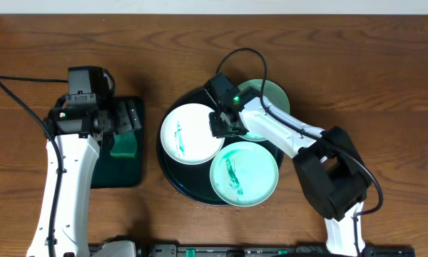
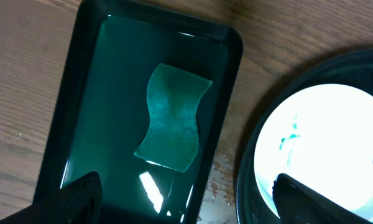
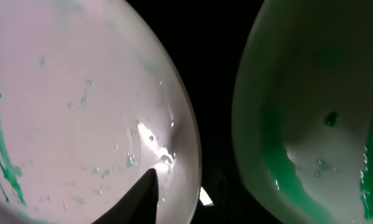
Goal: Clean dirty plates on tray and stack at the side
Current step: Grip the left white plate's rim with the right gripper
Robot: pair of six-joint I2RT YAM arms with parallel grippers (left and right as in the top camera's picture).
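Observation:
Teal smears (image 1: 179,138) are on the white plate, so my right gripper should hold the plate's rim still while my left gripper gets the green sponge (image 1: 125,146) and wipes the plate.
The round dark tray (image 1: 172,171) holds three plates. The left white plate (image 1: 189,134) has teal smears; it also shows in the right wrist view (image 3: 81,106) and the left wrist view (image 2: 323,149). The front mint plate (image 1: 244,173) is smeared. The back plate (image 1: 271,96) is partly under my right arm and shows in the right wrist view (image 3: 311,112). My right gripper (image 1: 225,127) is closed on the left plate's right rim (image 3: 186,186); one finger lies on the plate, the other is hidden. My left gripper (image 1: 121,121) is open and empty (image 2: 193,205).
A rectangular dark green tray (image 1: 103,175) of green liquid holds a green sponge (image 1: 123,146), which also shows in the left wrist view (image 2: 174,118), lying below my left gripper. Water drops lie on the wood between the two trays (image 2: 227,180).

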